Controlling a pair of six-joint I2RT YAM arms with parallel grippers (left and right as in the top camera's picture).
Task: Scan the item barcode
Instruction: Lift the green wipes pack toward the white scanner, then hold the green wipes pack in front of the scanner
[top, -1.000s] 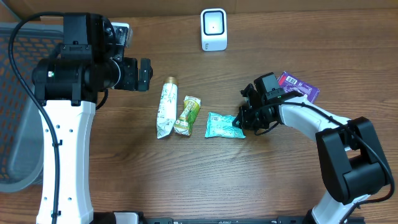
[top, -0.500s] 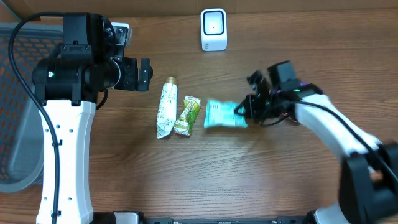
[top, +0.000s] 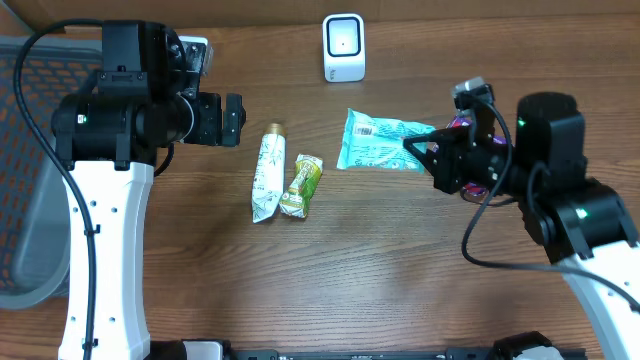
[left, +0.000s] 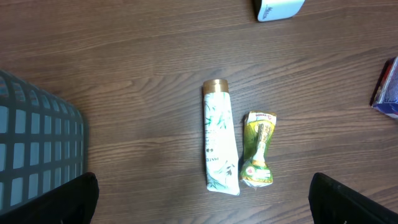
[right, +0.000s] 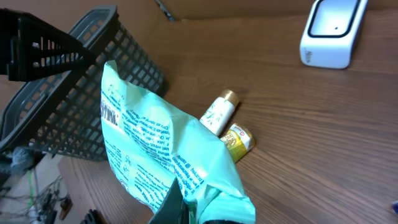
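The mint-green packet's barcode (top: 365, 129) points up and away from the scanner, so the robot's right gripper should tip the packet until the barcode points at the scanner's window (top: 344, 38).
My right gripper (top: 417, 150) is shut on one edge of a mint-green printed packet (top: 378, 140) and holds it in the air, below and to the right of the white scanner (top: 343, 47). In the right wrist view the packet (right: 161, 155) fills the foreground with its printed text facing the camera. It hides most of the right gripper (right: 199, 210) there, and the scanner (right: 333, 31) stands at the top right. My left gripper (top: 232, 120) hangs open to the left of the items and holds nothing. Its dark fingertips (left: 348, 200) frame the white tube and the yellow-green packet in the left wrist view.
A white tube with a gold cap (top: 267, 172) and a yellow-green packet (top: 302, 186) lie side by side left of centre. A purple packet (top: 457, 124) is mostly hidden under my right arm. A dark mesh basket (top: 25, 200) stands at the table's left edge.
My right gripper has lifted the mint-green packet off the table and carried it up and back toward the scanner. The left arm has not moved.
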